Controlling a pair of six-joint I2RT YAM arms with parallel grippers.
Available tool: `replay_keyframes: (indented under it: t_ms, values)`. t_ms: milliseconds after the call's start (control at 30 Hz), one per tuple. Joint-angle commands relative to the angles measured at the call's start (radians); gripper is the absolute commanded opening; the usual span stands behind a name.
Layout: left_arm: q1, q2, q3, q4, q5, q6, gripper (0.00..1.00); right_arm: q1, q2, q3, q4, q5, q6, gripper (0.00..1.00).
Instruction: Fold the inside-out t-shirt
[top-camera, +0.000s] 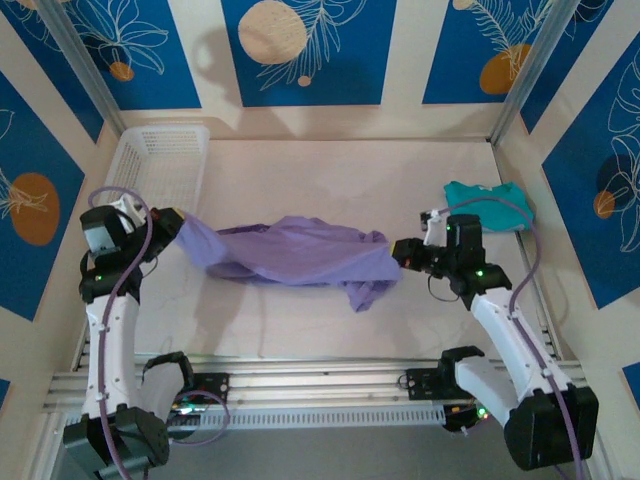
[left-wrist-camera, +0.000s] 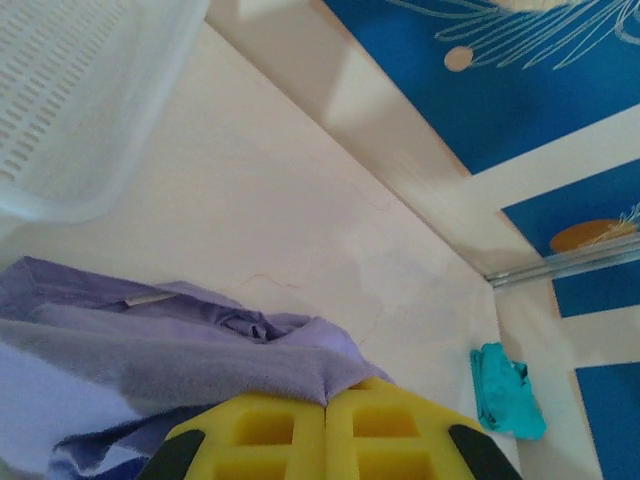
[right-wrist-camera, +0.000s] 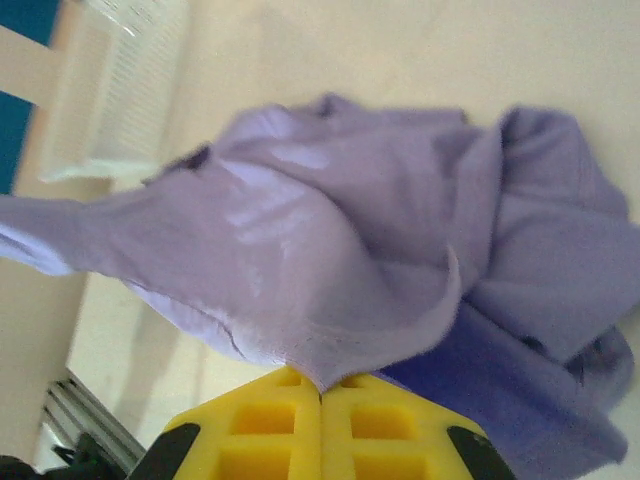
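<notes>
The robot's left gripper and right gripper should both lift the t-shirt high and spread it flat from the back wall (top-camera: 320, 125) before folding, because the t-shirt lies in a crumpled band (top-camera: 297, 252) between them.
The inside-out t-shirt (top-camera: 295, 252) is a lavender garment stretched in a crumpled band across the middle of the table, hanging between both arms. My left gripper (top-camera: 178, 226) is shut on its left end; in the left wrist view the yellow fingers (left-wrist-camera: 260, 430) pinch a fold of the t-shirt (left-wrist-camera: 150, 345). My right gripper (top-camera: 398, 252) is shut on the right end, and a loose flap droops below it toward the table. In the right wrist view the t-shirt (right-wrist-camera: 340, 250) spreads out from the closed yellow fingers (right-wrist-camera: 390, 430).
A white plastic basket (top-camera: 158, 160) stands at the back left, close to the left arm. A small teal-green garment (top-camera: 487, 203) lies at the right edge, just behind the right arm. Metal rails run along the near table edge (top-camera: 320, 380).
</notes>
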Motion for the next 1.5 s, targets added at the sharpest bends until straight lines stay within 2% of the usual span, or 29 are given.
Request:
replay_keyframes:
  t_ms: [0,233,400,567,733,800,933,1033,1200,1467]
  values:
    - [-0.004,-0.025,0.127,-0.013,-0.019,-0.038,0.00,-0.071,-0.059,0.135,0.012,-0.100,0.023,0.00]
    - [0.052,-0.003,0.499,-0.148,-0.001,-0.053,0.00,-0.319,-0.153,0.434,-0.114,-0.106,0.049,0.00]
    - [0.064,0.021,0.777,-0.233,-0.052,-0.039,0.00,-0.414,-0.175,0.669,-0.233,-0.038,0.016,0.00]
    - [0.065,0.100,0.924,-0.257,-0.075,-0.035,0.00,-0.417,-0.131,0.832,-0.297,0.034,-0.047,0.00]
    - [0.050,0.163,0.842,-0.190,-0.147,-0.020,0.00,-0.408,-0.023,0.806,-0.235,0.001,-0.048,0.00]
    - [-0.005,0.210,0.809,-0.166,-0.203,0.003,0.00,-0.369,0.037,0.762,-0.160,0.009,-0.028,0.00]
    - [-0.164,0.379,0.896,-0.195,-0.339,0.118,0.00,-0.212,0.200,0.783,-0.074,0.126,-0.094,0.00]
    - [-0.170,0.457,0.978,-0.198,-0.338,0.121,0.00,-0.179,0.303,0.862,-0.074,0.139,-0.126,0.00]
    - [-0.166,0.434,1.071,-0.220,-0.373,0.145,0.00,-0.181,0.307,0.945,-0.115,0.133,-0.165,0.00]
    - [-0.156,0.241,1.110,-0.242,-0.375,0.152,0.00,-0.226,0.122,1.005,-0.225,0.128,-0.184,0.00]
